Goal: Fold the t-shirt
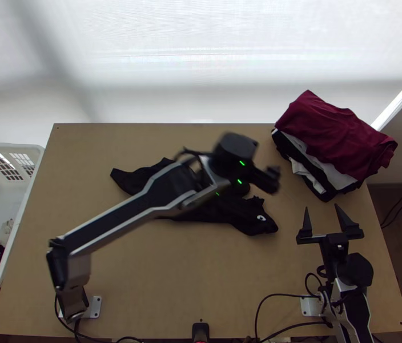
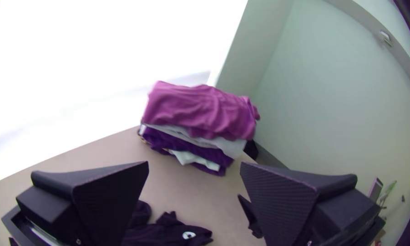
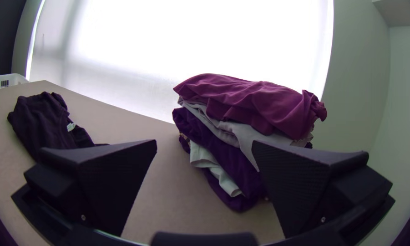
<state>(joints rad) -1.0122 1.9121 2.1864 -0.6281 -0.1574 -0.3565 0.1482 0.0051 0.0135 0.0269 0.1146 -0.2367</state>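
The black t-shirt (image 1: 227,213) is lying limp in bunched folds (image 1: 251,202), so I expect its middle to hang down and spread out wider when the robot lifts the t-shirt's ends apart.
A black t-shirt (image 1: 224,214) lies bunched mid-table, with a small white mark near its right end. Above it hangs my left gripper (image 1: 272,178), blurred, its arm hiding part of the cloth. In the left wrist view my left gripper (image 2: 194,168) is open with nothing between its fingers, and the shirt (image 2: 168,232) lies partly behind one finger. At the table's right side my right gripper (image 1: 322,211) stands open and empty, near the stack of clothes. In the right wrist view my right gripper (image 3: 205,148) has its fingers wide apart; the dark shirt (image 3: 41,123) lies beyond one of them.
A stack of folded clothes (image 1: 338,137), dark red on top, sits at the table's back right corner. A white basket (image 1: 9,170) with some cloth inside stands beside the table's left edge. Bare wood (image 1: 172,268) stretches between the arms' bases.
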